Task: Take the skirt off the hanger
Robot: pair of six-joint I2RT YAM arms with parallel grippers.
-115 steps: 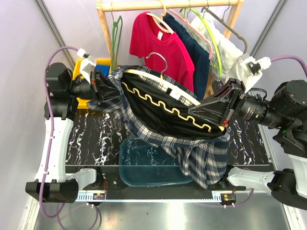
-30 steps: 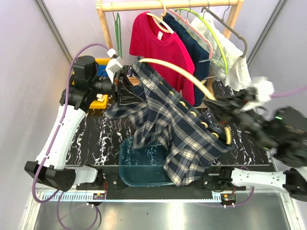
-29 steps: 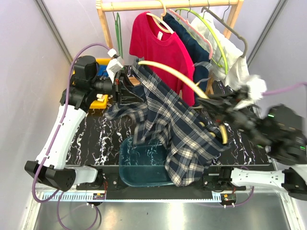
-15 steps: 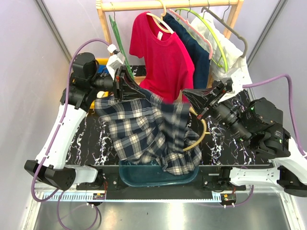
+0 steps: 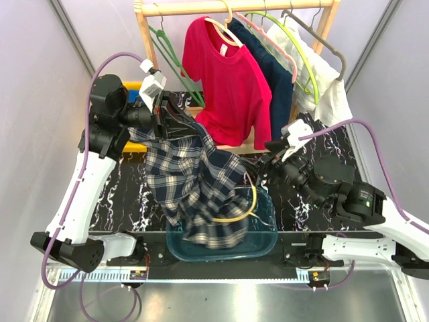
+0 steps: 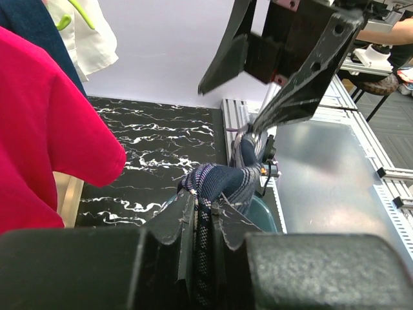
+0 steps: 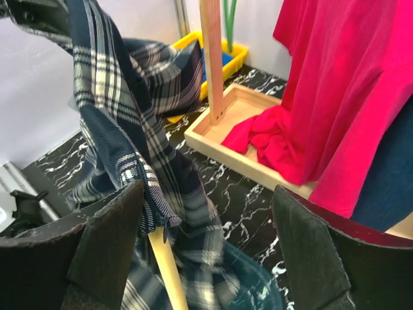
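Observation:
The cream hanger's upper end (image 5: 244,170) is covered by the plaid cloth, so next my right gripper moves back down and grabs the hanger by its free curve (image 5: 254,198) below the cloth.
The dark navy T-shirt (image 5: 273,79) hangs on the pale pink hanger (image 5: 263,35) on the rack at the back, between the red T-shirt and white clothes; neither gripper touches it. My left gripper (image 5: 167,122) is shut on a blue-white plaid shirt (image 5: 194,181), whose fabric is pinched between the fingers (image 6: 184,223). The shirt droops into a teal basin (image 5: 267,231). My right gripper (image 5: 269,159) stands open just right of the shirt, with nothing in it. A cream hanger (image 7: 166,266) sticks out of the plaid cloth near its left finger (image 7: 106,242).
A red T-shirt (image 5: 224,74) hangs in front of the navy T-shirt, its hem in a wooden tray (image 7: 235,139) at the rack's foot. A green wire hanger (image 5: 171,52) hangs at the rack's left. A yellow bin (image 7: 193,64) stands on the black marble tabletop (image 5: 120,194), at its back left.
My right gripper has opened and let go of the cream hanger, which dropped with the plaid shirt's lower part into the basin. The right arm came lower. The left gripper kept its hold.

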